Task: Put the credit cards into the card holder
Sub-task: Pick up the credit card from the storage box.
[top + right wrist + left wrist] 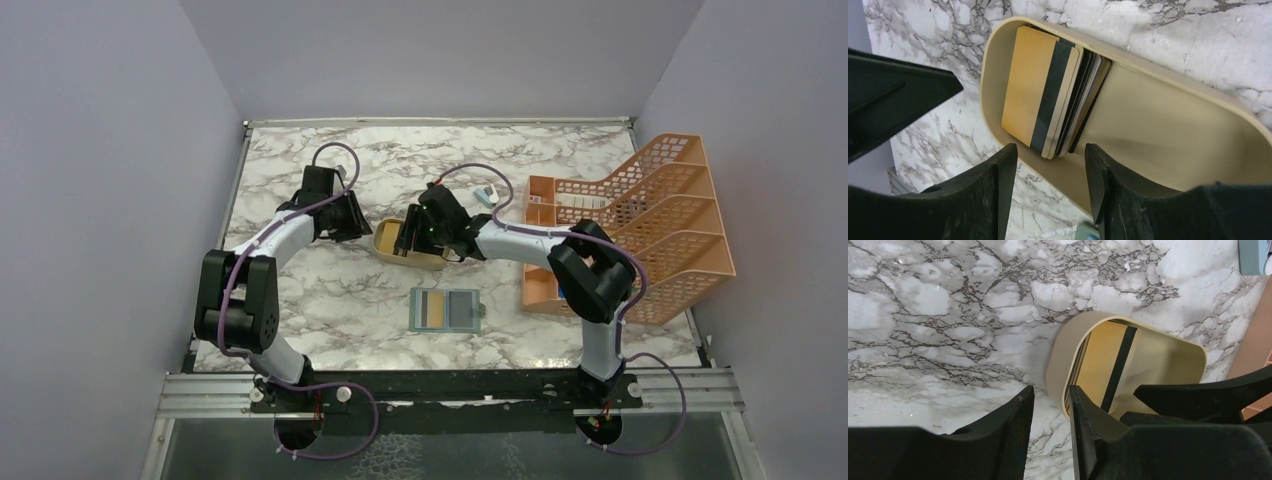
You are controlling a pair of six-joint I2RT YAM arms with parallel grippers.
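Note:
Next, my right gripper raises the top card by its striped edge for my left gripper, since the top card's plain end is near the dish's end.
A stack of credit cards leans at one end of a tan oval dish; the top card is tan-brown with a black stripe. My right gripper is open just above the dish's near rim, right by the stack's lower edge and holding nothing. My left gripper is open with its jaws either side of the dish's end rim. The top card also shows in the left wrist view. The grey-green card holder lies open and flat in front of the dish, with a tan patch in its left half.
An orange mesh file rack stands at the right. A small blue-and-white gadget lies behind the dish. Both grippers crowd the dish. Bare marble table lies to the front left.

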